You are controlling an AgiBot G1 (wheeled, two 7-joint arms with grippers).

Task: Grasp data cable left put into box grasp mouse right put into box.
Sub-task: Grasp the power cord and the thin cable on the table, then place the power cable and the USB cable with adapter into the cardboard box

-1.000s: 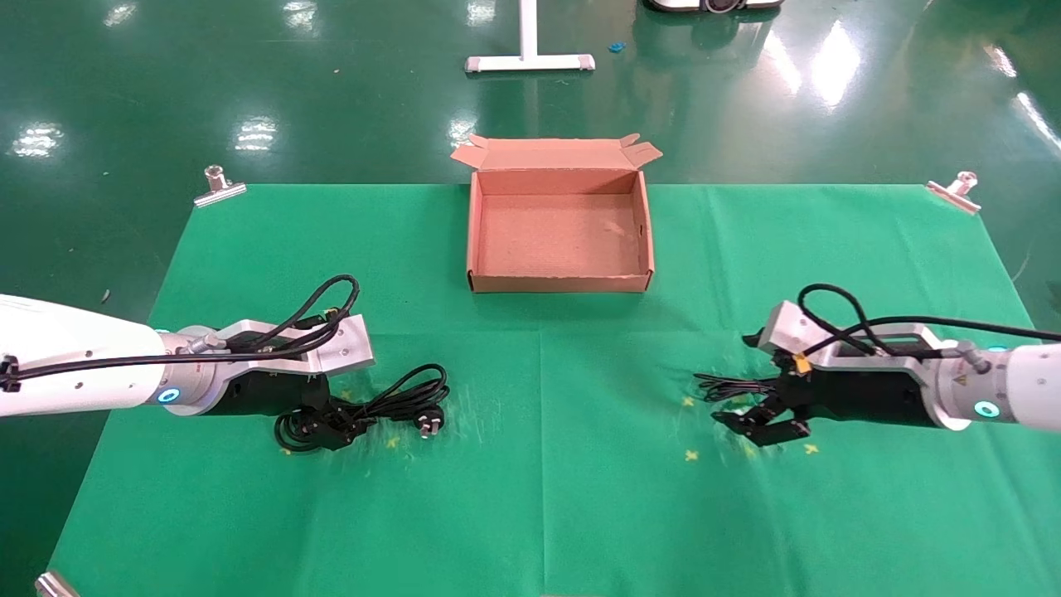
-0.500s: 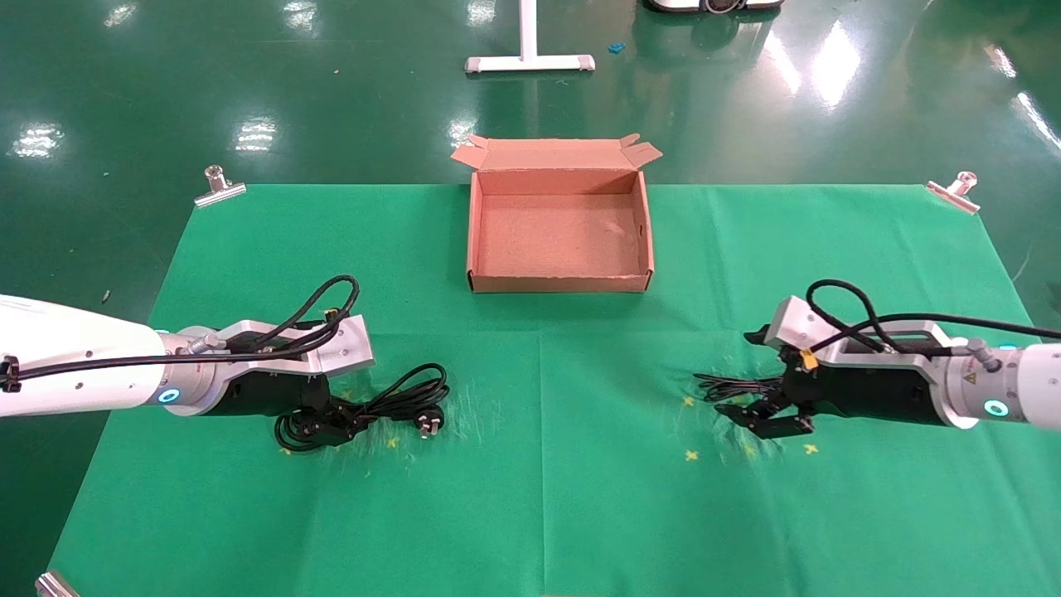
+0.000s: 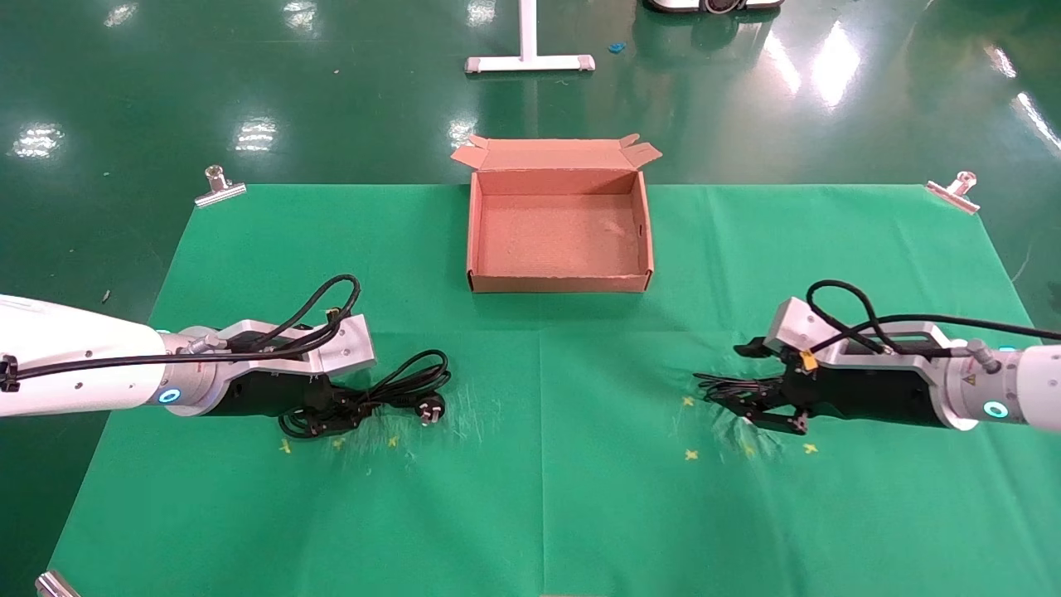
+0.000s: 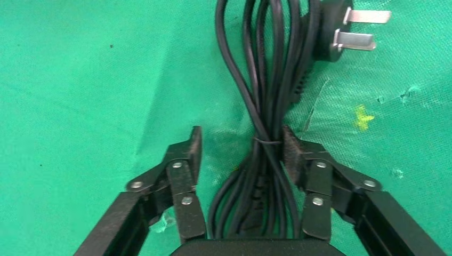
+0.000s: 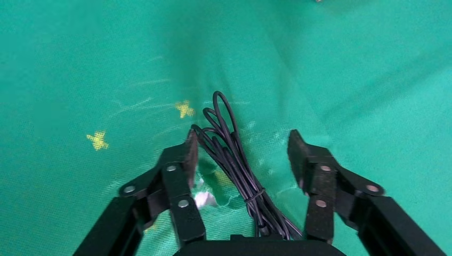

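A tie [image 5: 255,195] holds the mouse's thin bundled wire [image 5: 234,156] tight, so the wire's coils will stay together and the mouse will hang below when the robot lifts.
The power cable [image 3: 414,383] lies coiled on the green cloth at the left, its plug [image 3: 428,409] toward the middle. My left gripper [image 3: 352,405] is open and low over it. In the left wrist view the cable bundle [image 4: 266,106] runs between the open fingers of the gripper [image 4: 242,141], against one pad [image 4: 292,152]. My right gripper [image 3: 750,385] is open at the right, straddling the mouse's thin bundled wire [image 5: 234,160]. The mouse body is hidden under the gripper. The brown cardboard box [image 3: 559,283] stands open and empty at the back centre.
Metal clips [image 3: 220,186] [image 3: 953,192] hold the cloth's far corners. Yellow cross marks [image 3: 690,454] dot the cloth near both grippers. A white stand foot [image 3: 529,62] is on the floor beyond the table.
The right gripper's jaws have closed somewhat and now straddle the thin wire. The left gripper has stayed in place, its jaws closing somewhat and pushing the cable slightly away from me.
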